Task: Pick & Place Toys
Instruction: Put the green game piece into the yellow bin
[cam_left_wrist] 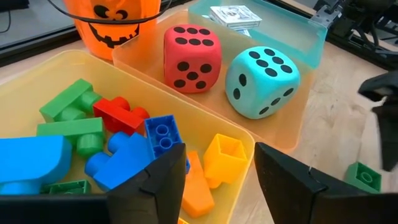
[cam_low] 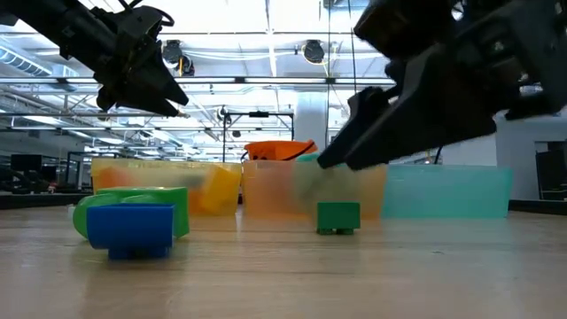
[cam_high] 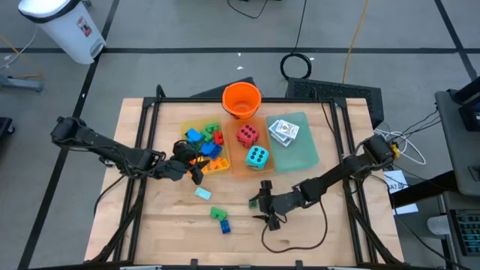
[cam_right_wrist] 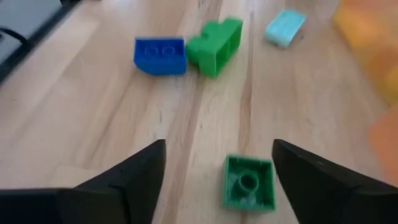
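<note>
The small green brick (cam_low: 338, 215) is under my right gripper, but the yellow tray (cam_high: 201, 141) is under my left gripper. I should pick up the brick and hand it over.
My right gripper (cam_right_wrist: 219, 144) hangs open just above a small green brick (cam_right_wrist: 249, 182), which lies flat on the bare wood at the table's near middle (cam_low: 337, 217); the fingers do not touch it. A blue brick (cam_right_wrist: 160, 56), a larger green brick (cam_right_wrist: 214, 43) and a pale teal brick (cam_right_wrist: 285, 28) lie loose on the table to its left. My left gripper (cam_left_wrist: 219, 149) is open above the near edge of the yellow tray (cam_left_wrist: 37, 81), which holds several bricks. A red die (cam_left_wrist: 191, 57) and a teal die (cam_left_wrist: 261, 82) sit in the orange tray.
An orange bucket (cam_high: 241, 100) stands at the far edge behind the trays. A green tray (cam_high: 304, 154) on the right holds white card packs (cam_high: 283, 130). Bare wood lies along the near edge, apart from the right arm's cable (cam_high: 300, 240).
</note>
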Action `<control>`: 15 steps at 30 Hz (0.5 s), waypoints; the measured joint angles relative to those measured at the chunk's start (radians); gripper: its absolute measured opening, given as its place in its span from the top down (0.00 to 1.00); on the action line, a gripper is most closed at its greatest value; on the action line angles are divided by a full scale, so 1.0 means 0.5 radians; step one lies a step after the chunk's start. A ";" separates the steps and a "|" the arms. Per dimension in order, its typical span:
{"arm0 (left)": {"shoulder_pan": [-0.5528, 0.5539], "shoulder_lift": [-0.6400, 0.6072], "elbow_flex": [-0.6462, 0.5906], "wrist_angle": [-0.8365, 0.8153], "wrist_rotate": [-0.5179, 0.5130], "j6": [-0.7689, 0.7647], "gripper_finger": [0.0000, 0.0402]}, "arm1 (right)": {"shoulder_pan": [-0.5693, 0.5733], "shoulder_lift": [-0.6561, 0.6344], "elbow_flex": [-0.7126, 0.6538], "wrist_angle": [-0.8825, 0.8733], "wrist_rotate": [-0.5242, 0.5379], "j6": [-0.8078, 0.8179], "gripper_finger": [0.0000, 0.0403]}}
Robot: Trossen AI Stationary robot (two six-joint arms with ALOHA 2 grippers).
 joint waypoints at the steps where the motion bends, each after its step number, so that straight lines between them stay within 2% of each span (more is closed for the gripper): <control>1: 0.000 0.000 0.000 0.004 -0.001 -0.001 0.52 | -0.003 0.008 -0.001 -0.013 -0.002 0.013 0.29; 7: 0.000 0.000 0.000 0.013 0.000 -0.011 0.50 | -0.070 0.146 -0.003 -0.047 -0.002 0.070 0.19; 11: 0.000 0.000 0.000 0.014 0.000 -0.011 0.49 | -0.097 0.204 0.000 -0.039 -0.011 0.139 0.20; 15: 0.000 0.000 0.000 0.014 0.000 -0.011 0.51 | -0.106 0.222 0.002 -0.023 -0.028 0.167 0.26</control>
